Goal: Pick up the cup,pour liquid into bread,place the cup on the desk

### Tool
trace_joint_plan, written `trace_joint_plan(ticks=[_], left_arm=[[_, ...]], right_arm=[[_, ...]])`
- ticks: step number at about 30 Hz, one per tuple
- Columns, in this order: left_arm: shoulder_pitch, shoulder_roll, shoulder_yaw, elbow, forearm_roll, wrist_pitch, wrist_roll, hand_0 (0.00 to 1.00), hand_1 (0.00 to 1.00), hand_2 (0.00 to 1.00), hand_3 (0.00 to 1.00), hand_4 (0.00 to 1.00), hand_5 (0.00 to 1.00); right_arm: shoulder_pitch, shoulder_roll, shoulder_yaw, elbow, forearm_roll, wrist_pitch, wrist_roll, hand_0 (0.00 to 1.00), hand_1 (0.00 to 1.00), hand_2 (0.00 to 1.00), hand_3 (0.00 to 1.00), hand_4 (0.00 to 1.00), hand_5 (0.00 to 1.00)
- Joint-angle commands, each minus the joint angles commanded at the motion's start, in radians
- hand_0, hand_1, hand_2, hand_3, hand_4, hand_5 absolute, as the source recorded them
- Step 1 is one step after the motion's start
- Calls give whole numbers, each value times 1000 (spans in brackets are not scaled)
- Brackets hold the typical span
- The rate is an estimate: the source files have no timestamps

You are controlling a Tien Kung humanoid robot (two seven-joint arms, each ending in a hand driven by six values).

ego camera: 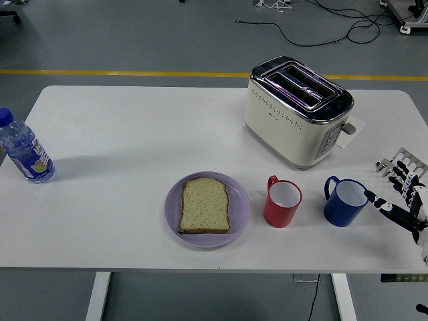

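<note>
I expect the blue cup [343, 208] to pour out empty and leave the bread the same when I tip it, because the cup shows plain white inside [351, 192].
A slice of bread [205, 205] lies on a lilac plate [239, 219] near the table's front edge. A red cup [281, 202] stands just right of the plate, its handle to the upper left. A blue cup [344, 201] stands right of the red one, its handle to the left. My right hand [399, 190] comes in from the right edge, fingers spread and empty. Its thumb tip is at the blue cup's right rim. Both cups look empty inside. My left hand is out of view.
A cream toaster [296, 110] stands behind the cups, with a paper slip [353, 131] at its right side. A water bottle with a blue cap [24, 149] stands at the table's left edge. The table's right edge is close to my hand.
</note>
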Motion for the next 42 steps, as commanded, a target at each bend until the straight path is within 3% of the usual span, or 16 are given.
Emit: trace_joint_plan(ticks=[14, 32, 42], left_arm=[[4, -1, 9, 1, -4, 0, 0, 643, 660, 675, 520, 244, 851], [18, -3, 24, 2, -10, 1, 0, 645, 661, 677, 520, 243, 851], [12, -3, 17, 1, -9, 0, 0, 644, 662, 678, 519, 243, 853]], right_arm=[[28, 10, -96, -82, 6, -57, 27, 980, 901, 968, 998, 998, 189], [129, 72, -152, -212, 13, -71, 35, 987, 897, 964, 998, 998, 199], [174, 81, -169, -267, 34, -84, 48, 986, 893, 955, 998, 998, 197]])
